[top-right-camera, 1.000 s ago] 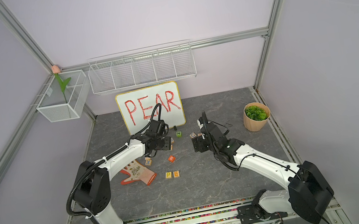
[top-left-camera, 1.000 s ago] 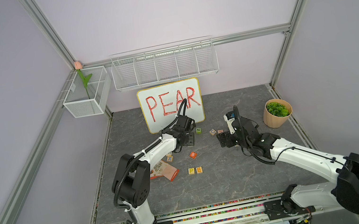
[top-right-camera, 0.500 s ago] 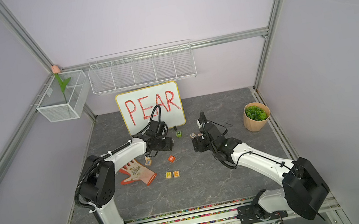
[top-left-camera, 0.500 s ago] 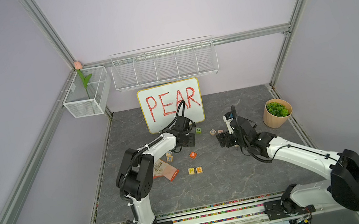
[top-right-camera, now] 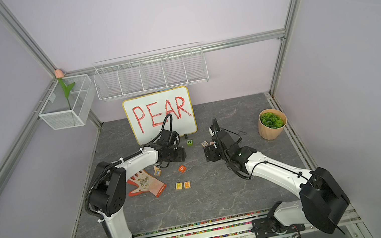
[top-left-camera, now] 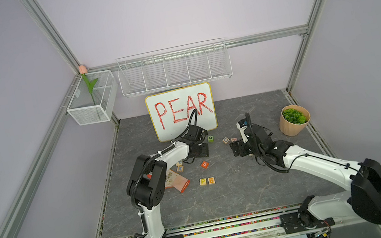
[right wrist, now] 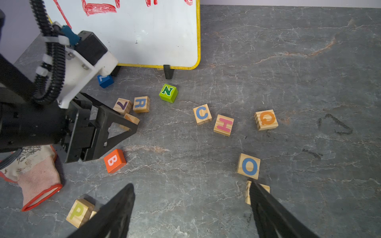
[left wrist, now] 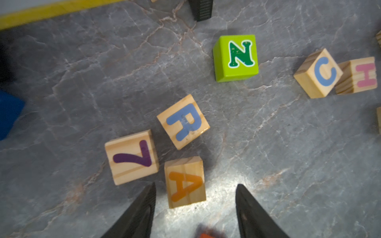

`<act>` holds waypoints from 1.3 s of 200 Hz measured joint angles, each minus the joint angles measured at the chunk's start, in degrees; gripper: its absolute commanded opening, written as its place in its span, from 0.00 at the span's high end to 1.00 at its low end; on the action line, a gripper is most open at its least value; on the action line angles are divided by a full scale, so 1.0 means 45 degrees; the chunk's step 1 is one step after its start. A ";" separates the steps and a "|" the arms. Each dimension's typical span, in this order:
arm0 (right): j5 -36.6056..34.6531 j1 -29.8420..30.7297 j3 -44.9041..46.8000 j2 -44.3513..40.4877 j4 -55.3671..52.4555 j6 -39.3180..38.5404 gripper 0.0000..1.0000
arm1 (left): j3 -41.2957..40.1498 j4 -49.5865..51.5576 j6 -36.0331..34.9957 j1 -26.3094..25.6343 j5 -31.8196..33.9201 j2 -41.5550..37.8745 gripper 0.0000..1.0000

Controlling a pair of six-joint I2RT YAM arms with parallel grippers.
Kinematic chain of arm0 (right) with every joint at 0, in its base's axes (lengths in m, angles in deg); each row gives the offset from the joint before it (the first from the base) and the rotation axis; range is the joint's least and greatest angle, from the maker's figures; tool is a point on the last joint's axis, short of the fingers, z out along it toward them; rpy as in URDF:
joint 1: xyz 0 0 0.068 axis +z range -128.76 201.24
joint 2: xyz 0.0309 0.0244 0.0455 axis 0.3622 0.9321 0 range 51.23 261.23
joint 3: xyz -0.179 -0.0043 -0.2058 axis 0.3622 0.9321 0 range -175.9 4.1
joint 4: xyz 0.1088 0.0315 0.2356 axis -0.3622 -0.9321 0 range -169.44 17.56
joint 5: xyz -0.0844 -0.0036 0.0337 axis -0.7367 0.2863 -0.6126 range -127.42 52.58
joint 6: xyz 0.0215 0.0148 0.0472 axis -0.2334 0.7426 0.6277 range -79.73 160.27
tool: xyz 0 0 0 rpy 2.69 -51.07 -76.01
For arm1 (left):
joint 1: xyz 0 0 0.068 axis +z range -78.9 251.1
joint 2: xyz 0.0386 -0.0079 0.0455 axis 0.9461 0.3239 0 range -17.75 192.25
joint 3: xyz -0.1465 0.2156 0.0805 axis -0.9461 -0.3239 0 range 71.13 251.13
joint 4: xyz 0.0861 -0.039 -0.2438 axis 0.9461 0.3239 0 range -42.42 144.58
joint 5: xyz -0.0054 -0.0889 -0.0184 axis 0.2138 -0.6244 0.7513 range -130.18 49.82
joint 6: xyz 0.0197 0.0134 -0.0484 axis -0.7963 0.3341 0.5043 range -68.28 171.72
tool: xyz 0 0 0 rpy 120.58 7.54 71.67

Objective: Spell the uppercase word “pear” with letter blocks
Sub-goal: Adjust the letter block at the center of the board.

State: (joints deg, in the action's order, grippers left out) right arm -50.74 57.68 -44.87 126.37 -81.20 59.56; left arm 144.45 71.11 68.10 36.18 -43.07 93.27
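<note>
My left gripper should grip the letter's sides (left wrist: 184, 163) and turn the A block upright before putting it next to E, because the A block's letter (left wrist: 185, 186) lies across my left gripper's fingers.
The P block (top-left-camera: 203, 181) and the E block (top-left-camera: 211, 180) lie side by side on the grey table, yellow letters up; the P (right wrist: 79, 212) also shows in the right wrist view. The A block (left wrist: 185, 182) lies by the fingertips of my left gripper (left wrist: 195, 185), nearer one finger and touched by neither; the jaws stand open. Beyond the A block lies the blue-lettered R block (left wrist: 183, 121). In a top view the left gripper (top-left-camera: 200, 149) hangs low just in front of the whiteboard. My right gripper (right wrist: 191, 184) is open over bare table.
The PEAR whiteboard (top-left-camera: 181, 112) stands at the back. Loose blocks lie around: 7 (left wrist: 132, 157), green N (left wrist: 236, 57), C (left wrist: 318, 74), H (left wrist: 360, 75), Q (right wrist: 266, 119), O (right wrist: 248, 165), orange B (right wrist: 114, 160), a blue one (right wrist: 105, 80). A glove (top-right-camera: 145, 183) lies left, a plant pot (top-left-camera: 293, 120) right.
The left arm's elbow has swung inward and its gripper has dipped slightly toward the blocks by the whiteboard. The right arm has barely shifted.
</note>
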 measured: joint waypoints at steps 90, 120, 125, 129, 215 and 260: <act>-0.0136 0.0000 0.0000 -0.0039 -0.0010 0.0034 0.11 | -0.0447 -0.0549 0.0646 -0.0607 -0.0971 0.0034 0.38; -0.0170 -0.0005 0.0000 -0.0044 -0.0019 0.0039 0.11 | -0.0087 -0.0471 0.0865 -0.1137 -0.1331 0.0223 0.39; -0.0180 -0.0010 0.0000 -0.0049 -0.0029 0.0044 0.11 | -0.0039 -0.0437 0.0908 -0.1200 -0.1360 0.0223 0.39; -0.0185 -0.0010 0.0000 -0.0053 -0.0039 0.0044 0.11 | 0.0000 -0.0398 0.0933 -0.1258 -0.1360 0.0223 0.39; -0.0180 -0.0019 0.0000 -0.0058 -0.0049 0.0044 0.11 | 0.1409 0.1705 0.0097 -0.1331 0.1336 0.0223 0.38; -0.0185 -0.0019 0.0000 -0.0053 -0.0049 0.0044 0.11 | 0.2477 0.2089 -0.0709 -0.1083 0.1501 0.0743 0.38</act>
State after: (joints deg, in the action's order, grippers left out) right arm -51.57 57.59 -44.87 126.13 -81.41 59.76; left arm 155.59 80.51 64.91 31.31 -36.32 96.62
